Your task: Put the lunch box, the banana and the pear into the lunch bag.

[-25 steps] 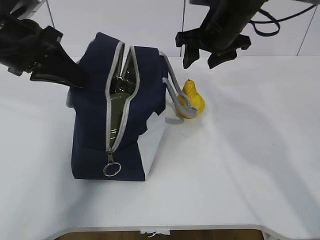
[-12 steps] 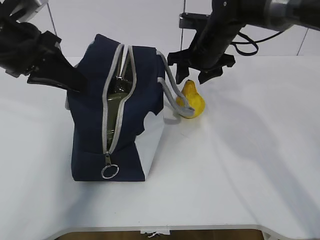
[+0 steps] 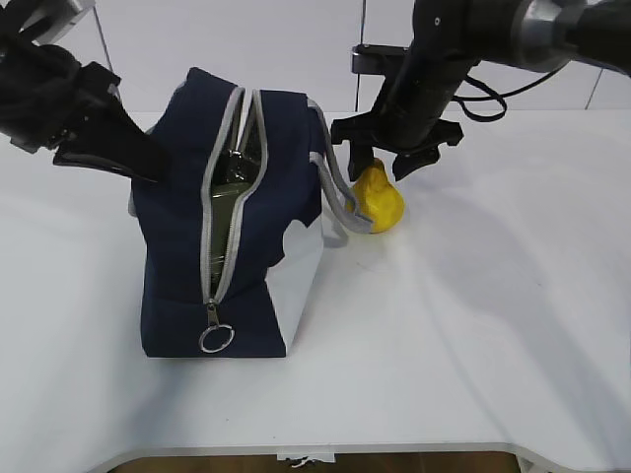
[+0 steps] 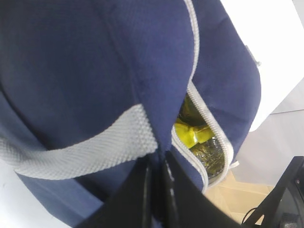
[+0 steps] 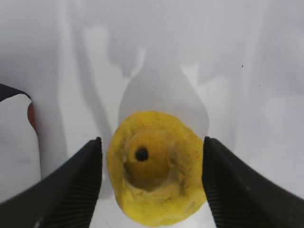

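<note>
The lunch bag's opening [image 3: 231,187] will shrink to a slit when the robot moves the bag by its rims, because the grey zipper edges [image 3: 237,236] lean close together.
The navy lunch bag [image 3: 177,227] stands on the white table with its grey zipper [image 3: 229,197] open along the top. My left gripper [image 3: 156,164] is shut on the bag's fabric at the left rim; in the left wrist view the gripper [image 4: 156,166] pinches a blue fold under a grey handle [image 4: 80,147]. The yellow pear [image 3: 383,204] stands upright just right of the bag. My right gripper [image 3: 378,169] hangs open over the pear [image 5: 154,166], one pad on each side and a thin gap at both. A yellow patch [image 4: 190,133] shows inside the bag; I cannot tell if it is the banana. The lunch box is hidden.
A loose grey handle loop [image 3: 340,192] droops from the bag against the pear's left side. The zipper's metal ring pull [image 3: 216,338] hangs at the bag's near end. Bare white table [image 3: 473,325] spreads right of and in front of the pear.
My right gripper has come down and leftward from above the table until its open jaws straddle the pear. The left gripper keeps its hold; the bag's top shifted slightly.
</note>
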{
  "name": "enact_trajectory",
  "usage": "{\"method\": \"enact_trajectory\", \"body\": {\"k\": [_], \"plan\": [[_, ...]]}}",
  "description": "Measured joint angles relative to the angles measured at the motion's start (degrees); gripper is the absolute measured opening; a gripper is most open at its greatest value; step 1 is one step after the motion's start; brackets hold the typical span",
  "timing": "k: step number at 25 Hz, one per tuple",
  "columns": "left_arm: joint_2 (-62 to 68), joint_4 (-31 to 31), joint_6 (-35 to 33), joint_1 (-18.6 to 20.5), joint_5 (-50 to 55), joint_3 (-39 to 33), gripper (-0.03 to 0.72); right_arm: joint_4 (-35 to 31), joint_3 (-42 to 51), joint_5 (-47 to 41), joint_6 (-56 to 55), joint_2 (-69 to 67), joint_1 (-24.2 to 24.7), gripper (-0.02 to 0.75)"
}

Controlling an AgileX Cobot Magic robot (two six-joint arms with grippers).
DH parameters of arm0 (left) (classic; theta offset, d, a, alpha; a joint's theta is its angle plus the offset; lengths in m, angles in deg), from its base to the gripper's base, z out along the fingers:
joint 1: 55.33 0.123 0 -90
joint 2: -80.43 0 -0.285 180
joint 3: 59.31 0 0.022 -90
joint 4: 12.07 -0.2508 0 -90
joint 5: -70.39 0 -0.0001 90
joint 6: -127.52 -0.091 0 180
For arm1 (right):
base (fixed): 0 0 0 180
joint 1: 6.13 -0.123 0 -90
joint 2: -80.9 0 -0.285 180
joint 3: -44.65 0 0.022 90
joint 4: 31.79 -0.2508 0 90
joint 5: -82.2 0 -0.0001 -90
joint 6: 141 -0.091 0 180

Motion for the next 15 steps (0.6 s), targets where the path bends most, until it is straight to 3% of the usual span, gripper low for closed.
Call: {"method": "enact_trajectory", "body": {"k": [4, 11, 15], "plan": [[0.0, 0.0, 0.0, 0.0, 0.0, 0.0, -0.006, 0.0, 0.0, 0.0, 0.0, 0.0, 0.0, 0.474], [0.0, 0.0, 0.0, 0.0, 0.0, 0.0, -0.006, 0.0, 0.0, 0.0, 0.0, 0.0, 0.0, 0.259], [0.0, -0.1, 0.0, 0.0, 0.0, 0.0, -0.006, 0.1, -1.3, -1.9, 0.0, -0.1, 0.0, 0.218]]}}
